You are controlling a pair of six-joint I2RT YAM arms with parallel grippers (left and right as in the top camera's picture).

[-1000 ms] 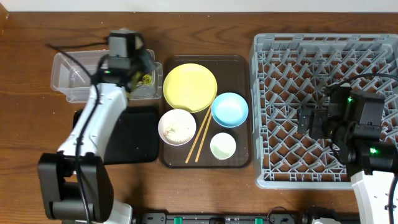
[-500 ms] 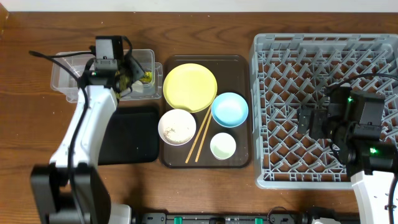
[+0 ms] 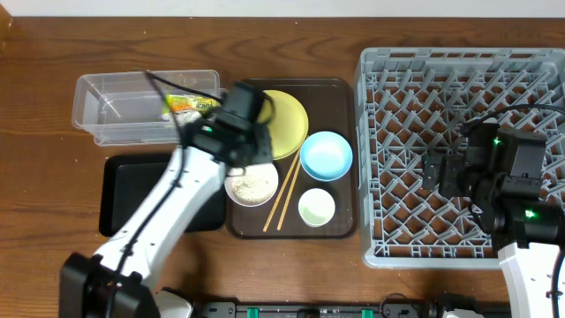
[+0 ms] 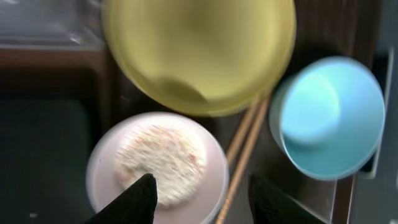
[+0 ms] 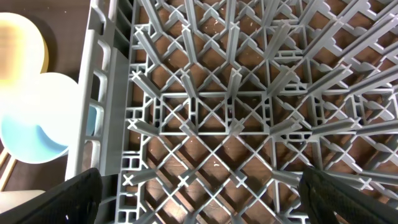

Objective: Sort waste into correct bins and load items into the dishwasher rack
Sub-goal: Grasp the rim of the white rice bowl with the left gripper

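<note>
I should keep lowering my left gripper, because the white bowl's rim (image 3: 276, 184) by the chopsticks is in line with my open fingers. I should go on until they are on both sides of that rim, then close them.
The green-and-orange wrapper (image 3: 185, 102) lies in the right end of the clear tub (image 3: 115, 110). I cannot make out the tissue. The black tray (image 3: 124, 190) lies below the tub. My left gripper (image 3: 248, 150) (image 4: 202, 202) is open and empty above the white bowl (image 3: 254, 185) (image 4: 99, 180), which holds rice (image 4: 163, 158). The yellow plate (image 3: 290, 115) (image 4: 199, 50), blue bowl (image 3: 327, 155) (image 4: 329, 118), chopsticks (image 3: 284, 194) (image 4: 245, 149) and green cup (image 3: 316, 207) sit around it. My right gripper (image 3: 439, 172) (image 5: 211, 199) is open and empty over the grey rack (image 3: 380, 71) (image 5: 230, 93).
The dishes all rest on a dark brown serving tray (image 3: 340, 97) between the bins and the rack. The rack's upright pegs stand close under my right gripper. The blue bowl (image 5: 37, 124) and the plate (image 5: 18, 43) show past the rack's left wall.
My left arm has swung right from above the clear tub to above the white bowl. The wrapper now lies uncovered in the tub. The right arm has not moved.
</note>
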